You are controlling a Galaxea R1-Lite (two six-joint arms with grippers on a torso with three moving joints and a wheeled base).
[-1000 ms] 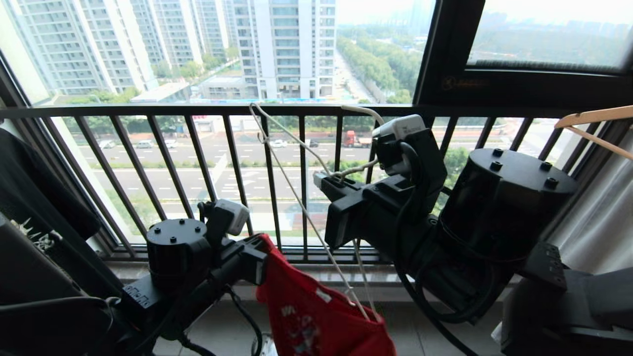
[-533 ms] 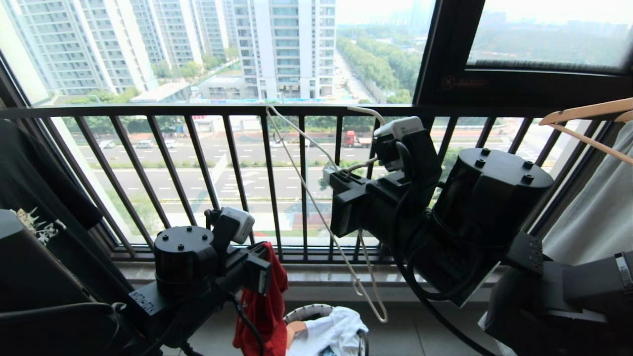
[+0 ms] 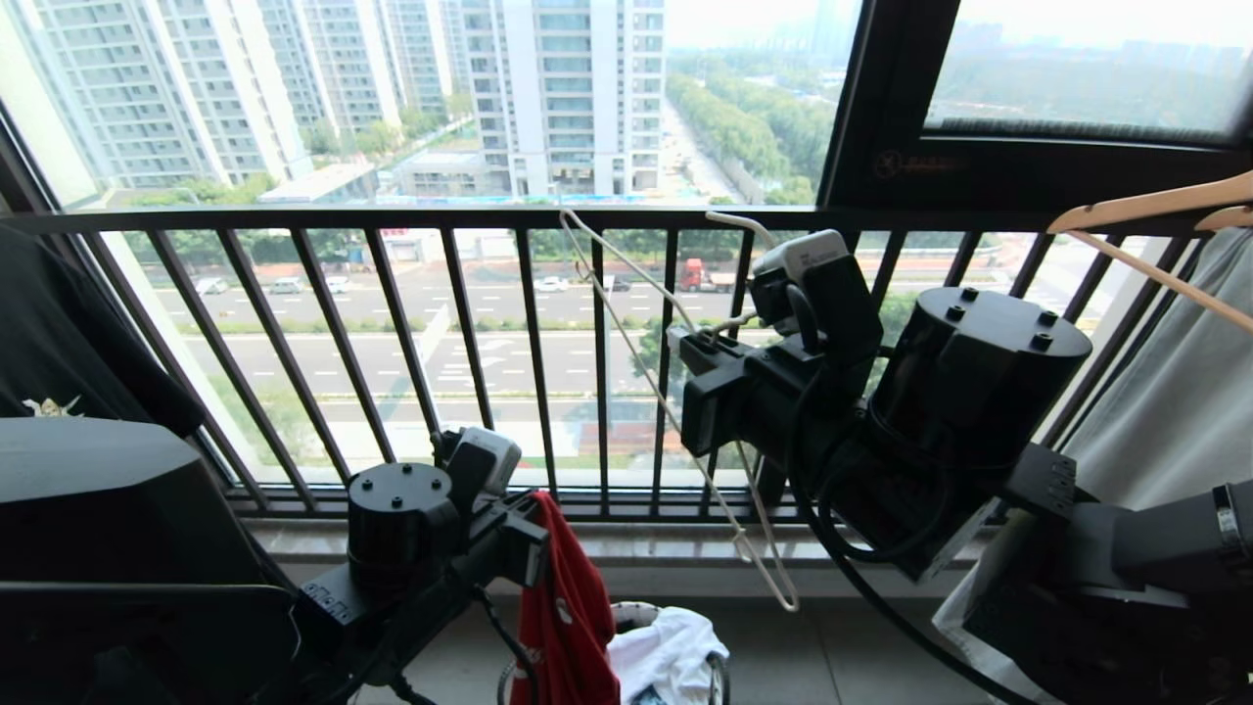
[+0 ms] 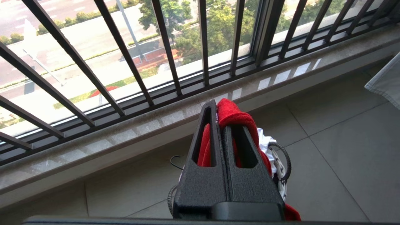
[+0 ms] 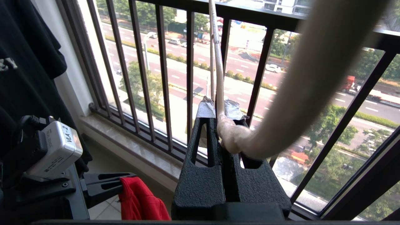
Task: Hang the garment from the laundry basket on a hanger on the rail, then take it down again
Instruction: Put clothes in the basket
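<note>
The red garment (image 3: 566, 611) is hanging free of the cream wire hanger and above the laundry basket (image 3: 635, 615), so the robot's left gripper carries on going down and lets go there.
My left gripper (image 3: 533, 524) is low at the left, shut on a bunched fold of the red garment (image 3: 573, 617), which hangs straight down from it over the laundry basket (image 3: 631, 612). The left wrist view shows the red garment (image 4: 232, 114) draped over the closed left gripper (image 4: 217, 107). Higher, in front of the balustrade, my right gripper (image 3: 685, 343) is shut on the cream wire hanger (image 3: 783, 592), which is bare and slants downward. From the right wrist, the hanger (image 5: 217, 68) rises out of the taped right gripper (image 5: 220, 107). The rail is out of view.
A white T-shirt (image 3: 666, 651) lies in the basket. The black balustrade (image 3: 392, 220) stands close ahead above a stone sill (image 4: 125, 134). A black T-shirt (image 3: 59, 333) hangs at the left. A wooden hanger (image 3: 1145, 208) and a pale cloth (image 3: 1175, 411) are at the right.
The hanger's lower end has come out of the red garment and shifted right with my right gripper. My left gripper has sunk, and the garment now hangs narrow over the basket.
</note>
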